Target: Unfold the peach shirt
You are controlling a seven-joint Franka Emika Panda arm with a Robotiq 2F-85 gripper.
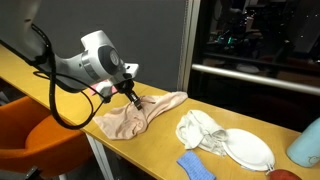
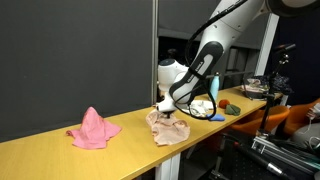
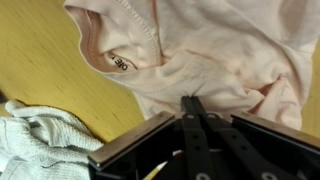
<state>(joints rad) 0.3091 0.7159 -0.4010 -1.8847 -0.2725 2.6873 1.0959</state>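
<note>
I should go on pulling the peach shirt's upper fold point(image 1: 142, 110), pinched in my gripper, to the wood point(image 1: 166, 148) beside the blue cloth before the fold opens. That wood is free.
The peach shirt point(image 1: 150, 113) lies crumpled on the wooden table point(image 1: 28, 75), with its collar and label showing in the wrist view point(image 3: 200, 45). It also shows in an exterior view point(image 2: 168, 128). My gripper point(image 1: 133, 97) points down onto the shirt's upper edge. In the wrist view the two fingers point(image 3: 190, 101) are pressed together, with fabric puckered at their tips. The gripper point(image 2: 165, 106) sits low on the shirt.
A white towel point(image 1: 198, 128) and white plate point(image 1: 247, 150) lie beside the shirt, with a blue cloth point(image 1: 195, 167) at the table's front edge. A pink cloth point(image 2: 93, 130) lies further along the table. An orange chair point(image 1: 30, 130) stands below. A dark panel point(image 1: 110, 25) is behind.
</note>
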